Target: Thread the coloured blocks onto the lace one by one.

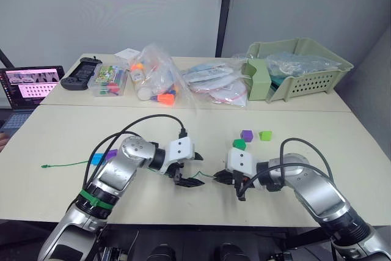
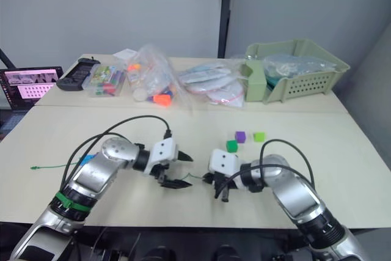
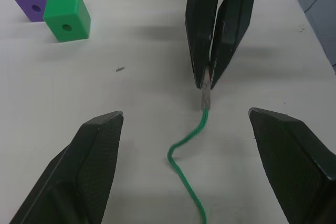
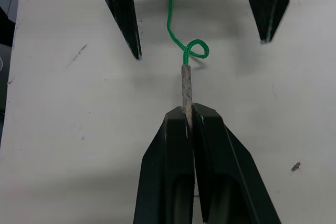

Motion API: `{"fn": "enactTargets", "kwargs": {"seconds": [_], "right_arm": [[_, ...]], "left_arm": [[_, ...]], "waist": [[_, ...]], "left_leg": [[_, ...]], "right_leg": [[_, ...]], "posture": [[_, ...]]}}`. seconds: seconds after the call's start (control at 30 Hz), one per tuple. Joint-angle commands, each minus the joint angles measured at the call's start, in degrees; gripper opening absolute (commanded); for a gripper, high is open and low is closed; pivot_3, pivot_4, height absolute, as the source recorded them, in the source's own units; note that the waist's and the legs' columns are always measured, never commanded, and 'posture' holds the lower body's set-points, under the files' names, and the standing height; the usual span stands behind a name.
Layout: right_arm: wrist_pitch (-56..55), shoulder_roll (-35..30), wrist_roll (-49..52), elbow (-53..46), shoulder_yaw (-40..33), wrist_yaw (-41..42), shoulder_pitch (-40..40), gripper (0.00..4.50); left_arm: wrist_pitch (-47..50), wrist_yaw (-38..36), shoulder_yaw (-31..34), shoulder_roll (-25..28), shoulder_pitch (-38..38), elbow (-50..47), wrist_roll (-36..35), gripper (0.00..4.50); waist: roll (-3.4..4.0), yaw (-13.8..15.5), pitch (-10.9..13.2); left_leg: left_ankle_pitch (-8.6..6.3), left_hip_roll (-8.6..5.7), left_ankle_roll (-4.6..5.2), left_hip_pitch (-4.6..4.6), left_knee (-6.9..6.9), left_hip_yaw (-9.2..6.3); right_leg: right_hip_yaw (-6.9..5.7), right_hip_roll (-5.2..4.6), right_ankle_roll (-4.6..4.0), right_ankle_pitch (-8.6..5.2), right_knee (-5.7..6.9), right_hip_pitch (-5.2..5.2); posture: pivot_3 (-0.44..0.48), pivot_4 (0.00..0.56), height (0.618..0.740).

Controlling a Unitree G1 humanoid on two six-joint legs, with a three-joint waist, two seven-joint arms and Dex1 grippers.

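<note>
The pale tip (image 3: pixel 206 95) runs up between my right gripper's fingers (image 3: pixel 208 72), so I should expect a hidden tapered point once my left gripper takes it.
My right gripper (image 4: pixel 188 113) is shut on the stiff tip of the green lace (image 4: pixel 184 51), low over the table. The cord curls in a small loop just past the tip. My left gripper (image 1: pixel 197 169) faces it, open, with one finger on either side of the cord and not touching it. The lace's far end (image 1: pixel 61 164) trails off to the left behind my left arm. A dark green block (image 1: pixel 239 144), a purple block (image 1: pixel 246 134) and a lime block (image 1: pixel 265 134) lie beyond the right gripper. A blue block (image 1: pixel 98 158) and another purple block (image 1: pixel 111 154) sit by my left forearm.
Along the table's back edge lie plastic bags of parts (image 1: pixel 156 77), a clear box (image 1: pixel 109 80), a black controller (image 1: pixel 79 73) and a green basket (image 1: pixel 299 68). A laptop (image 1: pixel 27 87) stands off the far left.
</note>
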Motion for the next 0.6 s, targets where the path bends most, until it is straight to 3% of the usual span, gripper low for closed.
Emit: {"fn": "enactTargets", "kwargs": {"seconds": [0.03, 0.2, 0.33, 0.6], "right_arm": [[0.7, 0.1, -0.3, -2.3, 0.4, -0.7, -0.9, 0.0], [1.3, 0.1, 0.0, -2.6, 0.8, -1.3, -1.1, 0.0], [1.7, 0.1, 0.1, -3.0, 0.9, -1.4, -1.0, 0.0], [2.2, -0.1, 0.4, -3.3, 0.9, -1.7, -1.0, 0.0]], "left_arm": [[-2.0, 0.4, -1.5, -0.5, -0.8, 0.2, 1.2, 4.03], [-1.6, 0.4, -2.6, -1.7, -1.3, 0.4, 0.6, 4.03], [-1.7, 0.6, -2.9, -2.4, -1.6, 1.2, 0.9, 2.91], [-1.9, 0.8, -3.0, -2.6, -1.8, 2.2, 1.3, 0.22]], "waist": [[0.0, 0.0, 0.0], [0.0, 0.0, 0.0], [0.0, 0.1, 0.0], [0.0, 0.1, 0.0]], "left_leg": [[0.0, 0.0, 0.0, 0.0, 0.0, 0.0], [0.0, 0.0, 0.0, -0.02, 0.0, 0.0], [0.0, -0.02, 0.0, -0.03, 0.0, 0.0], [0.0, -0.01, 0.0, -0.02, 0.0, 0.0]], "right_leg": [[0.0, 0.0, 0.0, 0.0, 0.0, 0.0], [0.0, -0.01, 0.0, 0.0, -0.04, -0.01], [0.0, -0.02, 0.0, 0.0, -0.05, 0.0], [0.0, -0.02, 0.0, 0.0, -0.07, 0.01]], "posture": [[0.0, 0.15, 0.74], [0.0, 0.15, 0.74], [0.0, 0.15, 0.74], [0.0, 0.15, 0.74]]}}
